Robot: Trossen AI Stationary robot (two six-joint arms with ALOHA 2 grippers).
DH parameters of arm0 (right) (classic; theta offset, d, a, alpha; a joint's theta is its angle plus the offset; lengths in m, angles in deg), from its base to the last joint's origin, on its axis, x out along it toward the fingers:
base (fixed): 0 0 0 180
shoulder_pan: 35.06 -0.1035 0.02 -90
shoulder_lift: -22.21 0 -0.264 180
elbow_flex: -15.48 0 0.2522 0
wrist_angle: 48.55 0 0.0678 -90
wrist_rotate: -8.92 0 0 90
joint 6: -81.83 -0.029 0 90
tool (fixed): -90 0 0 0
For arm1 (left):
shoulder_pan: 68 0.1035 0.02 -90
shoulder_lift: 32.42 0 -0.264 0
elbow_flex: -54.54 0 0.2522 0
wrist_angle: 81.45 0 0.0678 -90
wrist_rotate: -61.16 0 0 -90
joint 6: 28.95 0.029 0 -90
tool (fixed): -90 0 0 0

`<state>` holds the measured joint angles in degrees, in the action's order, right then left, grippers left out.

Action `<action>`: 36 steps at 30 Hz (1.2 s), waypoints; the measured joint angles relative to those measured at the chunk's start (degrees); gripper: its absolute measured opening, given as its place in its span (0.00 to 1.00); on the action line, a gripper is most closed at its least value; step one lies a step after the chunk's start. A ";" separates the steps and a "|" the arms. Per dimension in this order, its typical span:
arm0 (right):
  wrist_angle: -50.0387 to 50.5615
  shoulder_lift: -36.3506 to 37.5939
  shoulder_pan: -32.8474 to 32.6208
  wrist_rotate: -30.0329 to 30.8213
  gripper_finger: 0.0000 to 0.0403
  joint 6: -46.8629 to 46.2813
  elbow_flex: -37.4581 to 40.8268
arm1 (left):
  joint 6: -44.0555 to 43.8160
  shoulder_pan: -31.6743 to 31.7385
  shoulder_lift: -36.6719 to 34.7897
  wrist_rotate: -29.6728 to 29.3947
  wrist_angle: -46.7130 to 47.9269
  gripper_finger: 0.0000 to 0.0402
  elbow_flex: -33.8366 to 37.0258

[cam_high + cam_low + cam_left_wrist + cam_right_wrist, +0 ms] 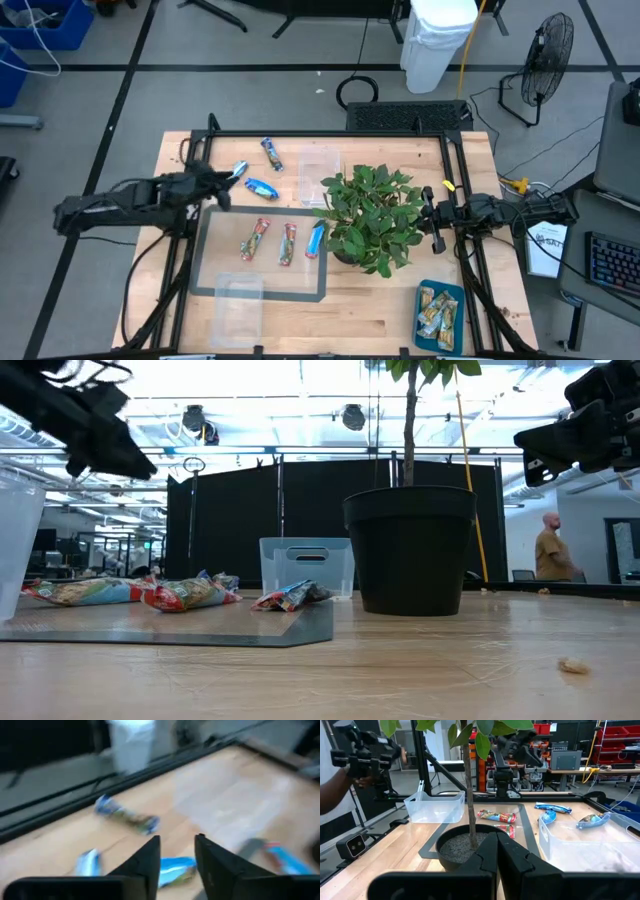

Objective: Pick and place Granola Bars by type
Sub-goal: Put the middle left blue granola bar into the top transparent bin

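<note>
The blue bar (240, 167) closest to my open left gripper lies apart from its neighbours. I should go down next toward its near end until my fingers close there.
Three blue granola bars (262, 187) lie on the bare wood at the far left; the left wrist view shows them flat (127, 816). My left gripper (226, 188) hangs open above the table beside them, touching nothing; one blue bar (175, 870) shows through the gap between its fingers (177, 852). Two red-and-tan bars (256, 238) and a blue bar (316, 240) lie on a grey mat (210, 260). Green-and-beige bars (436, 310) lie in a teal tray (460, 300). My right gripper (433, 215) waits shut at the right, beside a potted plant.
The potted plant (370, 215) stands mid-table between the arms. One clear tub (320, 165) stands at the far middle, another (238, 300) on the mat's near edge. A person (548, 550) stands in the room beyond the table.
</note>
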<state>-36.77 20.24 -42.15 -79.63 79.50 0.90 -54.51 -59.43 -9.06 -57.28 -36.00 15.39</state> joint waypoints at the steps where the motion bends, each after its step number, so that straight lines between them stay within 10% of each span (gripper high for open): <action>1: 0.00 -0.05 -0.01 -0.02 0.00 0.00 0.00 | -0.90 1.42 2.76 -0.25 1.57 0.36 -0.75; 10: -0.11 -0.37 -0.02 0.02 0.00 0.00 0.00 | -9.39 15.94 26.49 10.05 12.04 0.59 -6.89; 36: -0.22 -0.37 -0.02 0.02 0.00 0.00 0.00 | -9.46 30.09 50.07 14.45 17.56 0.45 -9.48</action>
<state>-36.99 19.88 -42.17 -79.61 79.51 0.90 -63.97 -29.34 41.01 -42.84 -18.45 5.90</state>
